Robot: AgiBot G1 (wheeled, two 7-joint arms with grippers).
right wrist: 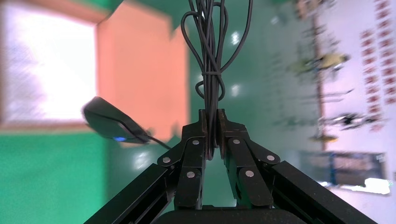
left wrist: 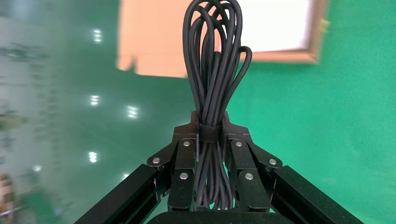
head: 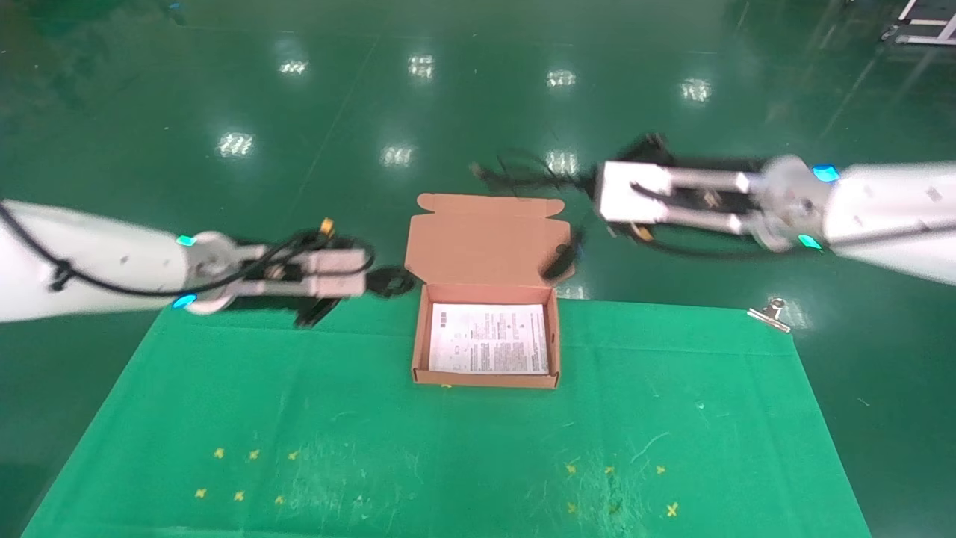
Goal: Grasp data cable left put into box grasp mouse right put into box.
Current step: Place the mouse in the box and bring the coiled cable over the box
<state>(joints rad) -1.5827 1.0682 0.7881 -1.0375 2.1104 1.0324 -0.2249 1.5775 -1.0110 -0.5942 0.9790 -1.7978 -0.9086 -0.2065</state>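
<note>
My grippers are at the box (head: 488, 339), which the dangling mouse (head: 561, 260) and the data cable both crowd, so my left gripper should back away and my right gripper should lower the mouse in first.
The data cable (left wrist: 212, 70), a long black looped bundle with a strap round its middle, is clamped in my left gripper (left wrist: 210, 127). In the head view that gripper (head: 372, 281) hovers above the table's far edge, just left of the box (head: 484, 381), with the data cable (head: 393, 282) pointing at the box. The box lies open with its lid flap (head: 485, 239) leaning back. My right gripper (right wrist: 212, 116) is shut on the mouse's coiled cord (right wrist: 212, 51). The mouse (right wrist: 112, 123) dangles below on its cord, in front of the lid's right edge (head: 562, 258). The right gripper (head: 591, 193) hangs behind the box's right corner.
A white printed sheet (head: 489, 338) covers the box's floor. The green cloth table (head: 299, 418) carries small yellow cross marks (head: 239, 474) near its front. A metal binder clip (head: 769, 312) grips the cloth's far right corner. Shiny green floor lies beyond.
</note>
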